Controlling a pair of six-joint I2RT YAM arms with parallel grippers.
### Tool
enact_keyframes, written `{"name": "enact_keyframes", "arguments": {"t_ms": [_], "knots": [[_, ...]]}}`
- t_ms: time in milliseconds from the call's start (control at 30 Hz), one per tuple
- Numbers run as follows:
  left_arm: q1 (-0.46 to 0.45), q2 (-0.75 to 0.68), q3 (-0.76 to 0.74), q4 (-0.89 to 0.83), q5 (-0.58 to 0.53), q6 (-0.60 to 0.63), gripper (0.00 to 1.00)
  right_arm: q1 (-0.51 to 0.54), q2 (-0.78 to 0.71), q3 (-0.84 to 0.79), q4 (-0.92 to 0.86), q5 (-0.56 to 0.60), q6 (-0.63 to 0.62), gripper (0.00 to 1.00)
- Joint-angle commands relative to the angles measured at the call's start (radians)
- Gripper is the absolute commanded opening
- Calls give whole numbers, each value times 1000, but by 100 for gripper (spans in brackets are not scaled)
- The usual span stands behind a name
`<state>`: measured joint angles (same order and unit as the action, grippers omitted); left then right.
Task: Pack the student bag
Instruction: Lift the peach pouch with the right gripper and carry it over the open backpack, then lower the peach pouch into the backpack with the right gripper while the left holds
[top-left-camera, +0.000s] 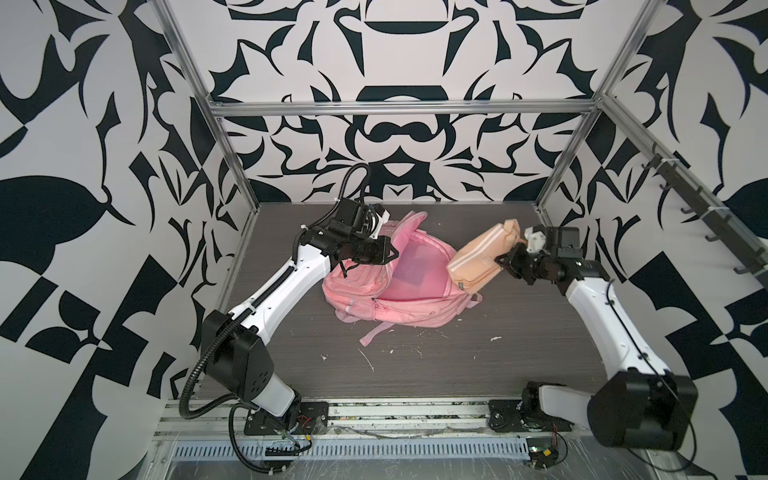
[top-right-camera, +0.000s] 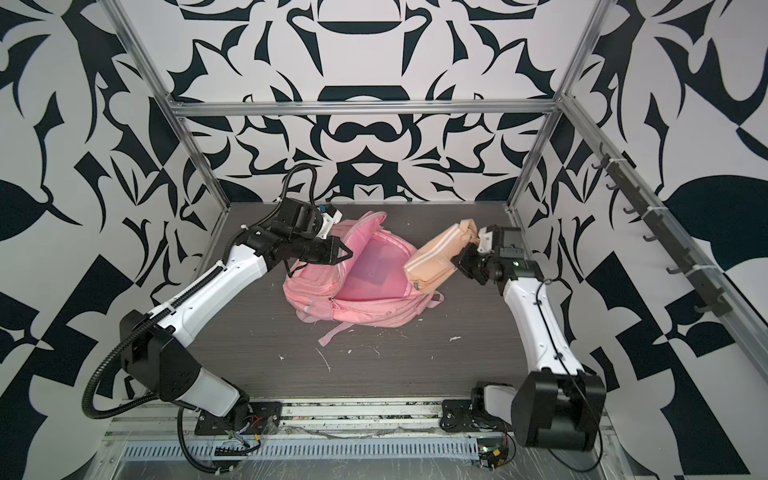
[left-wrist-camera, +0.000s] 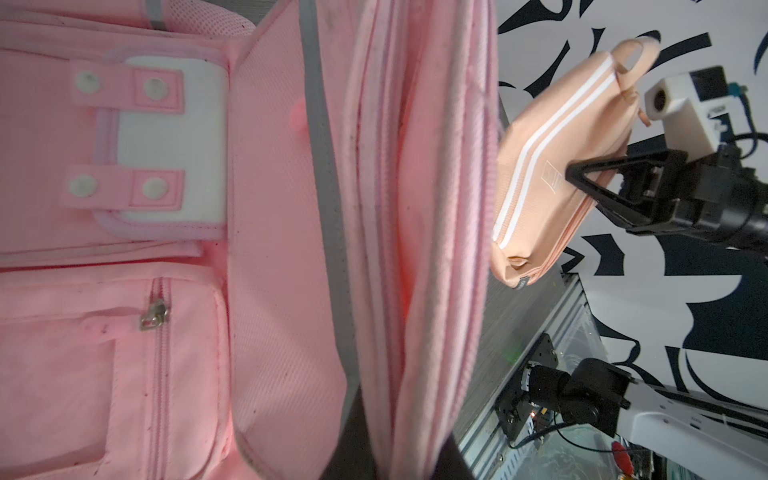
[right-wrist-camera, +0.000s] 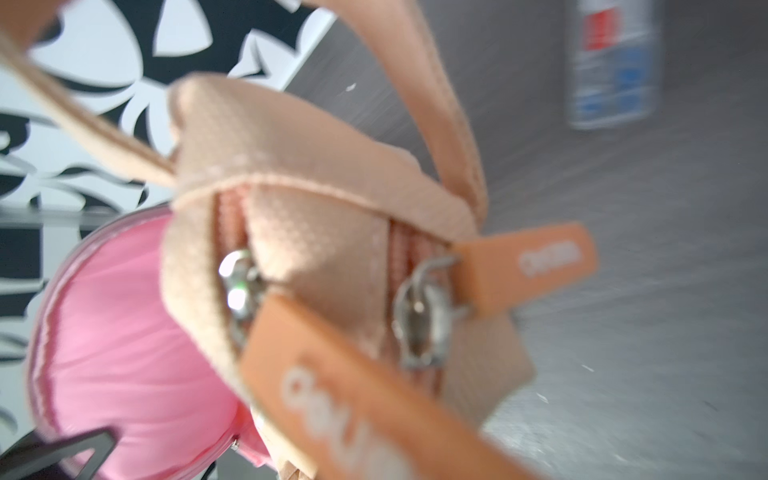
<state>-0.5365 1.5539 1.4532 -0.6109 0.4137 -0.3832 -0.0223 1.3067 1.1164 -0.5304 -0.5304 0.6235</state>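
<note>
The student bag's opening is held wide by my left gripper for the peach pouch, so my right gripper should keep moving the pouch in until it sits inside.
The student bag is a pink backpack lying at the middle of the table, its main compartment gaping open upward. My left gripper is shut on the far-left rim of that opening and holds it up. In the left wrist view pink fabric fills the space between its dark jaws. My right gripper is shut on a peach pouch with white stripes. The pouch hangs tilted over the bag's right edge.
The dark wood-grain table carries white flecks near the front. A loose pink strap trails forward from the bag. In the right wrist view a white container with red and blue label sits on the table. Metal frame posts and a hook rail border the cell.
</note>
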Motion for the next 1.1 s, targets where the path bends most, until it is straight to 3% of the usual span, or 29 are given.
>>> {"name": "enact_keyframes", "arguments": {"t_ms": [0, 433, 633, 833, 1067], "knots": [[-2, -40, 76, 70, 125, 12, 0, 86, 78, 116, 62, -98, -23, 0], [-6, -34, 100, 102, 137, -25, 0, 345, 355, 194, 153, -45, -44, 0], [-17, -26, 101, 109, 151, -35, 0, 441, 541, 311, 184, -25, -43, 0], [-25, -23, 95, 138, 152, -64, 0, 463, 671, 318, 376, -110, 75, 0], [-46, -22, 77, 179, 148, -114, 0, 486, 766, 379, 425, -156, 85, 0]]}}
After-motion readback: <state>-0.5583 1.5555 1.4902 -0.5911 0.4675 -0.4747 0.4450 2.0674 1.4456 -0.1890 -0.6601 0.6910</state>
